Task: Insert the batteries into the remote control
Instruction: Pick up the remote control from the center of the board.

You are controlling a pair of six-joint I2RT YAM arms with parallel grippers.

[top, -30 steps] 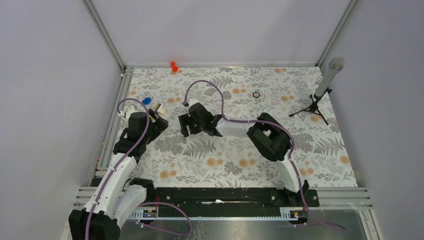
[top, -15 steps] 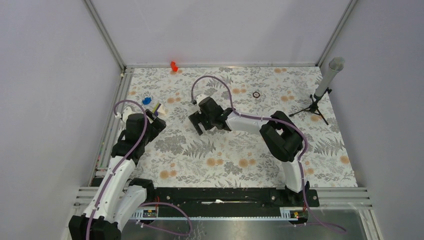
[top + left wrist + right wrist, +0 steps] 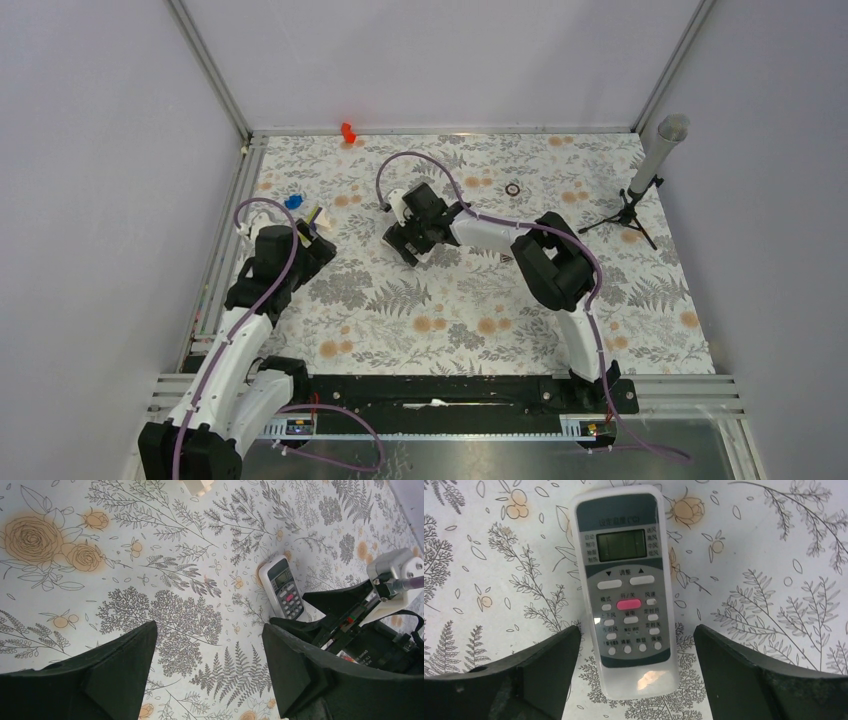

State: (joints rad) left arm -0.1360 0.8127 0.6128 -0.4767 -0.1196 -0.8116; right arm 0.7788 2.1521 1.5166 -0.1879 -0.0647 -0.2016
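Note:
My right gripper should take hold of the remote control, lift it [image 3: 635,642] and pass it to my left gripper before loading batteries, because the remote control lies face up [image 3: 626,592] with its back against the mat.
The white remote control [image 3: 626,590] lies face up on the flowered mat, with its grey screen at the far end and a pink button in the middle. My right gripper [image 3: 636,630] is open and hovers over the remote's near end, one finger on each side, touching nothing. The remote also shows in the left wrist view [image 3: 282,587], just beyond the right arm. My left gripper [image 3: 209,629] is open and empty over bare mat to the left. In the top view the right gripper [image 3: 405,240] covers the remote, with the left gripper [image 3: 318,240] beside it. The batteries are only partly in view, mostly hidden under the right arm.
A bright red plastic piece [image 3: 347,131] sits at the back edge. A small dark ring [image 3: 512,188] lies back right of the right gripper. A blue piece [image 3: 293,201] and a cream block [image 3: 318,215] lie near the left gripper. A grey tube on a tripod [image 3: 650,165] stands far right.
My right gripper has moved away from the bases and a little to the right, and now stands over the remote. The left arm has barely shifted.

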